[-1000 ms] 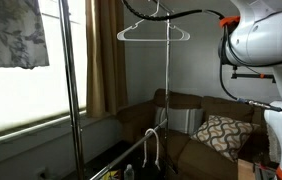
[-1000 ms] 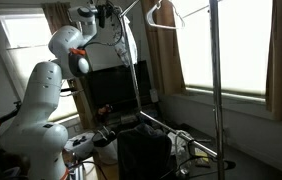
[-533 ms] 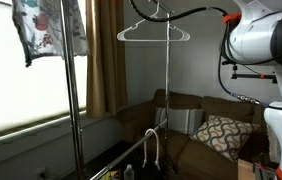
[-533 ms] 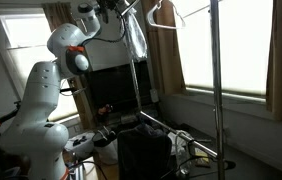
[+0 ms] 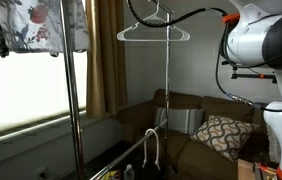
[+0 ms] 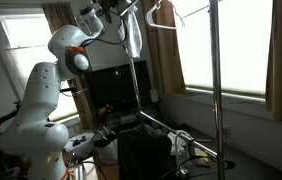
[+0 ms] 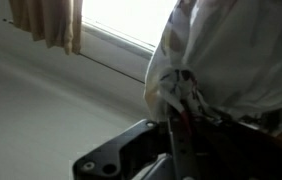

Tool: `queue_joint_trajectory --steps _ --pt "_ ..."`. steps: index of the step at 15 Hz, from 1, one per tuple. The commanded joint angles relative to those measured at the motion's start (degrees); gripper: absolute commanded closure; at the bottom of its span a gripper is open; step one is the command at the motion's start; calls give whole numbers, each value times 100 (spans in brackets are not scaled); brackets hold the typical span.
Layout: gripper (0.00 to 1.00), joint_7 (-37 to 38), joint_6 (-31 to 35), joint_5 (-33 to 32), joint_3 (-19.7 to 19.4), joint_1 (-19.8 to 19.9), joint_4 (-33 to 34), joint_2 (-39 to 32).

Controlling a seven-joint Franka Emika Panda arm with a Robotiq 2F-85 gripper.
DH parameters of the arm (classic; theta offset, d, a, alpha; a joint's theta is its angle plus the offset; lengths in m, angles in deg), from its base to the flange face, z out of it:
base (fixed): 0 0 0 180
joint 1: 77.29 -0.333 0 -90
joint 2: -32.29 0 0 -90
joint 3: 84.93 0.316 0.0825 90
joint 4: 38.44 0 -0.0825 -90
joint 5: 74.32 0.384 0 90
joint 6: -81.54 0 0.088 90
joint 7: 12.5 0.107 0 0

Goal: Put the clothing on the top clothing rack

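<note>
Most of the clothing (image 5: 26,27) is hanging on the window side of the metal upright. Next, my gripper lifts it and brings it back toward the white plastic hanger (image 5: 153,31).
The clothing (image 5: 39,25), white with dark leaves and red-pink flowers, hangs high at the top left beside a tall metal upright (image 5: 69,100). It also shows in an exterior view (image 6: 136,35), dangling from my gripper (image 6: 119,10) next to the rack's upright. In the wrist view my gripper (image 7: 181,115) is shut on a bunched part of the clothing (image 7: 226,55). The top clothing rack (image 6: 141,5) is a thin dark rail at the frame's top edge and hard to make out. I cannot tell whether the clothing touches it.
A white plastic hanger (image 5: 153,33) hangs at the top of the rack, also seen in an exterior view (image 6: 163,12). A brown sofa with a patterned cushion (image 5: 221,135) stands behind. Curtains (image 5: 106,55) and a bright window flank the rack.
The clothing has swung across the rack's upright and spread out wider near the top. The arm's upper part has shifted slightly with it.
</note>
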Motion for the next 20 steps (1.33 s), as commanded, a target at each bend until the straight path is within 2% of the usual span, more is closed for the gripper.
queue_joint_trajectory --steps 1,3,5,6,8,11,14,20 --pt "99 676 -680 -906 -358 -90 -1 -121" --pt "99 727 -1087 -1341 -378 -84 -8 -185" --pt "99 502 -1237 -1540 -209 -103 -10 -173" --pt "99 -165 -1008 -1191 165 -64 -10 -57" --pt "99 -961 -873 -886 540 -85 -31 119" --pt "99 -1947 -1127 -628 830 -247 56 347" --pt "99 -2786 -1701 -385 938 -352 111 617" --pt "99 -4066 -3574 -137 933 -564 -89 847"
